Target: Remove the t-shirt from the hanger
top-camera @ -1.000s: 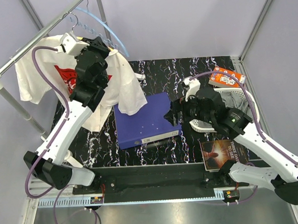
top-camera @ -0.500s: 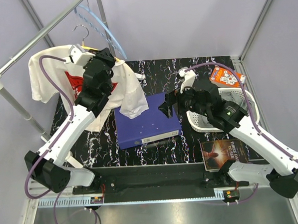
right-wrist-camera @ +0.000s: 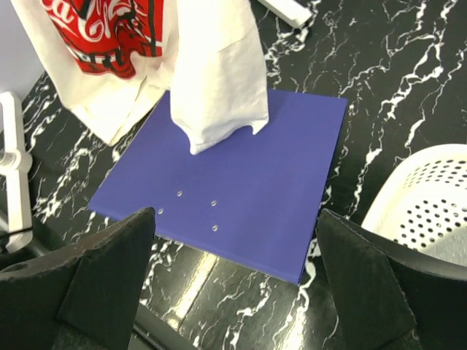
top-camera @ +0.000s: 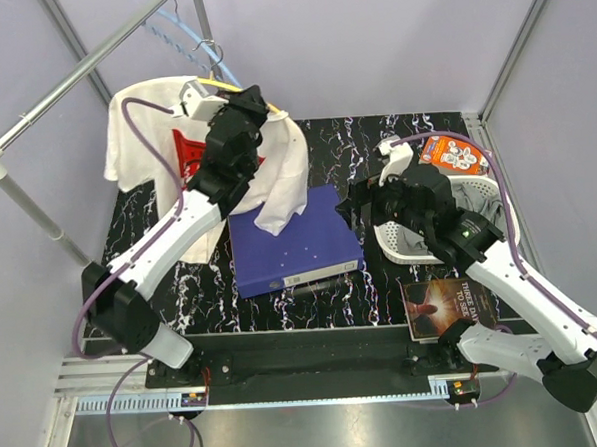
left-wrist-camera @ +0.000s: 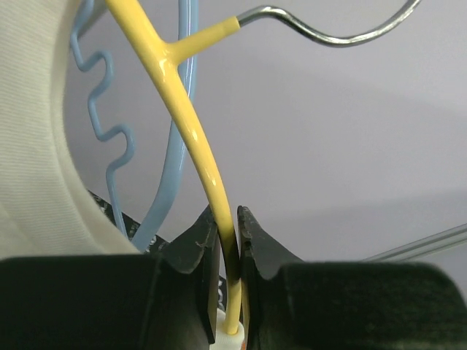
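My right gripper goes on toward the sleeve (top-camera: 287,176) until its open fingers straddle it, since my left gripper holds the yellow hanger (top-camera: 217,85) and the sleeve hangs free.
A white t-shirt (top-camera: 148,126) with a red print hangs on a yellow hanger (top-camera: 214,84) above the table's far left. My left gripper (top-camera: 257,103) is shut on the hanger's yellow arm (left-wrist-camera: 195,142), just below its metal hook (left-wrist-camera: 328,33). Nothing shows inside that hook in the left wrist view, and the shirt's cloth (left-wrist-camera: 29,131) fills the left edge there. One sleeve (right-wrist-camera: 215,87) droops onto a blue binder (right-wrist-camera: 241,182). My right gripper (top-camera: 360,202) hovers open over the binder's right edge, holding nothing (right-wrist-camera: 233,222).
A metal rail (top-camera: 71,80) runs across the far left with a light blue hanger (top-camera: 184,39) on it. The blue binder (top-camera: 290,244) lies mid-table. A white basket (top-camera: 483,209), an orange box (top-camera: 453,153) and a book (top-camera: 448,306) sit on the right.
My left arm has swung to the right, carrying the hanger and shirt away from the rail. The right gripper shifted a little over the binder and stayed open.
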`<state>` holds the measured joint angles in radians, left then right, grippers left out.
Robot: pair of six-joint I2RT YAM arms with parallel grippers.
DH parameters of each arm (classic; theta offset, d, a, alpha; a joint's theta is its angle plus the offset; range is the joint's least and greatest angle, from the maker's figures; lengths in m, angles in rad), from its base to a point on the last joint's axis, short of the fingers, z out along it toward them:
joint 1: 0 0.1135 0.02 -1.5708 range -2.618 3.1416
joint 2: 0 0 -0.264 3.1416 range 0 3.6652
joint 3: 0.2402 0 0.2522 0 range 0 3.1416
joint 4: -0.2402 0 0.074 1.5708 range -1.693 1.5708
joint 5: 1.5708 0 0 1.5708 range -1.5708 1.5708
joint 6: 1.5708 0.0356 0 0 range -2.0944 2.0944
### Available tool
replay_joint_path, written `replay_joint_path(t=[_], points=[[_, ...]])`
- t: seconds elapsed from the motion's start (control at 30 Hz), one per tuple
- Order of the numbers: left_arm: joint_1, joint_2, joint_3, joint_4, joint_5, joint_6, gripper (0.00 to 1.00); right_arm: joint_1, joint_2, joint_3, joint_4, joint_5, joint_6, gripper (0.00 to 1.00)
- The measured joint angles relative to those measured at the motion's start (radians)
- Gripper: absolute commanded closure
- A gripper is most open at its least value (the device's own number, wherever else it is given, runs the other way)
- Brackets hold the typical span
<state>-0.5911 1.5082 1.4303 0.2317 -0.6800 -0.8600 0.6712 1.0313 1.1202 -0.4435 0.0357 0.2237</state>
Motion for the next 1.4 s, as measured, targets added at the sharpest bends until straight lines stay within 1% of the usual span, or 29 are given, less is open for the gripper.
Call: replay_joint_path(t=[0.13, 0.27, 0.43, 0.53, 0.63, 0.73, 0.83, 0.93, 0.97, 1.1, 1.3, 1.4], points=[[-0.027, 0.074, 0.053, 0.007, -0.008, -0.067, 1.00, -0.064, 0.028, -0.037, 0.081, -0.050, -0.002, 0.00], [-0.051, 0.137, 0.120, 0.015, -0.027, -0.110, 1.00, -0.089, 0.082, -0.069, 0.244, -0.099, -0.008, 0.00], [-0.058, 0.237, 0.251, 0.074, -0.046, -0.137, 1.00, -0.139, 0.172, -0.085, 0.441, -0.131, -0.007, 0.00], [-0.058, 0.296, 0.335, 0.100, -0.058, -0.141, 1.00, -0.179, 0.227, -0.082, 0.518, -0.137, -0.006, 0.00], [-0.056, 0.357, 0.434, 0.111, -0.063, -0.144, 1.00, -0.247, 0.291, -0.065, 0.579, -0.154, -0.005, 0.00], [-0.055, 0.415, 0.535, 0.115, -0.059, -0.144, 1.00, -0.305, 0.359, -0.015, 0.603, -0.162, -0.019, 0.00], [-0.048, 0.460, 0.602, 0.123, -0.043, -0.154, 1.00, -0.353, 0.419, 0.054, 0.599, -0.189, -0.039, 0.01], [-0.040, 0.502, 0.653, 0.125, -0.023, -0.167, 1.00, -0.408, 0.473, 0.129, 0.598, -0.258, -0.054, 0.04], [-0.037, 0.513, 0.666, 0.127, -0.018, -0.170, 1.00, -0.424, 0.490, 0.150, 0.600, -0.285, -0.062, 0.08], [-0.024, 0.536, 0.679, 0.128, 0.005, -0.188, 1.00, -0.464, 0.555, 0.220, 0.603, -0.360, -0.095, 0.13], [-0.005, 0.542, 0.691, 0.131, 0.033, -0.225, 1.00, -0.470, 0.663, 0.315, 0.602, -0.470, -0.113, 0.14], [0.012, 0.554, 0.697, 0.164, 0.069, -0.253, 1.00, -0.470, 0.695, 0.340, 0.603, -0.514, -0.107, 0.16]])
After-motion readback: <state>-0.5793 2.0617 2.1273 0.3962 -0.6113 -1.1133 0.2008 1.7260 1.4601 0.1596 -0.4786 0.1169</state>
